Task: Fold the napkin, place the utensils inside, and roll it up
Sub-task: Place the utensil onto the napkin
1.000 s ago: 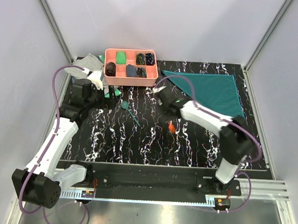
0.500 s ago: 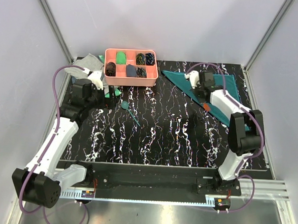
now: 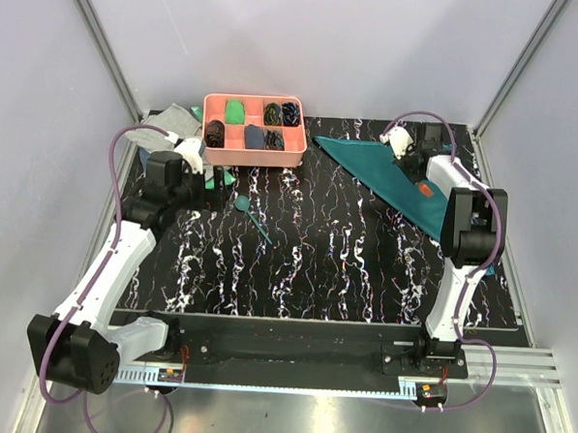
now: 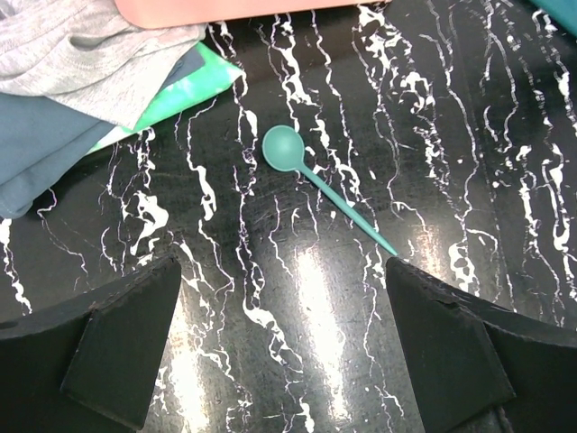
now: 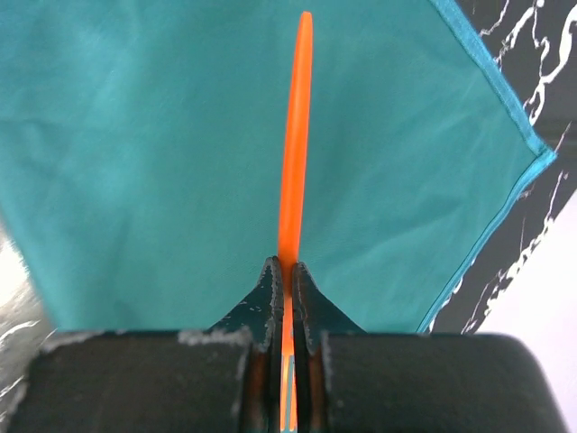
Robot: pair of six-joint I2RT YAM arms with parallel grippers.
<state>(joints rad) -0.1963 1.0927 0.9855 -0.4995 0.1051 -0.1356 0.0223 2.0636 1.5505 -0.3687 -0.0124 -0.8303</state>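
Observation:
My right gripper should keep lowering the fork until it rests on the napkin [image 3: 398, 187], then let go, since the orange fork's handle [image 5: 295, 135] hangs inside the teal napkin's edges.
The teal napkin [image 3: 407, 177] lies folded into a triangle at the back right of the table and fills the right wrist view [image 5: 180, 135]. My right gripper [image 3: 419, 182] is over it, shut on the orange fork [image 5: 294, 135], whose handle points away from the jaws; the fork shows as an orange spot in the top view [image 3: 423, 188]. The teal spoon [image 3: 251, 215] lies on the black table left of centre, and in the left wrist view [image 4: 325, 188] too. My left gripper [image 4: 284, 343] is open and empty, just near of the spoon.
A salmon tray [image 3: 252, 154] with rolled cloths in compartments stands at the back. A light grey cloth [image 3: 168, 125], a bright green cloth [image 4: 180, 90] and a blue-grey cloth [image 4: 45, 144] lie piled at the back left, close to my left gripper.
My right gripper has carried the orange fork from the table's middle to the back right, over the napkin. My left arm has shifted only slightly.

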